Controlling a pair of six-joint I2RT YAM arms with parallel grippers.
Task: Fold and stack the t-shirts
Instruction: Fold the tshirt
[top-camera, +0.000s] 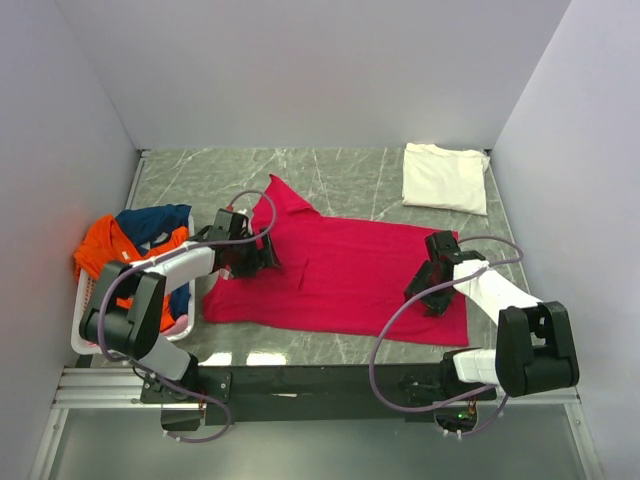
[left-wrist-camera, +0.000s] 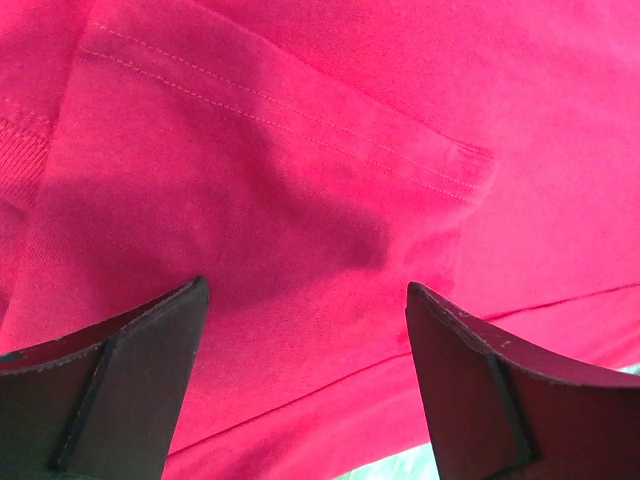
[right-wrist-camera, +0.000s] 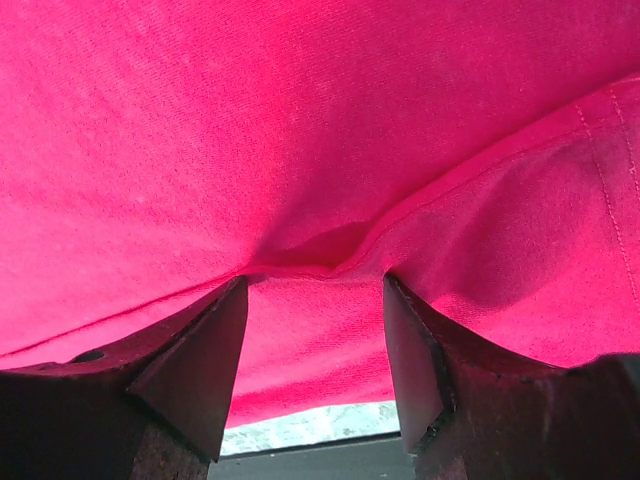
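Note:
My left gripper should grab the far sleeve's tip (top-camera: 274, 181) and help pull the t-shirt outward, because the crimson-pink t-shirt's near edge (top-camera: 365, 334) is close to the near edge of the table.
A crimson-pink t-shirt (top-camera: 340, 270) lies spread across the middle of the table, one sleeve pointing toward the back. My left gripper (top-camera: 255, 255) hovers over its left part with the jaws wide open; in the left wrist view only flat red cloth (left-wrist-camera: 300, 180) with a stitched hem lies below the gripper (left-wrist-camera: 305, 300). My right gripper (top-camera: 430, 285) is down on the shirt's right side near the front edge. It is open, its fingertips (right-wrist-camera: 205, 340) pressing into the cloth (right-wrist-camera: 300, 120), and a small ridge of fabric rises between them. A folded cream-white t-shirt (top-camera: 445, 177) lies at the back right.
A white slatted basket (top-camera: 85, 320) stands at the table's left edge with an orange t-shirt (top-camera: 105, 250) and a navy one (top-camera: 155, 220) heaped in it. The marble tabletop (top-camera: 200, 180) shows around the red shirt. Pale walls enclose the back and both sides.

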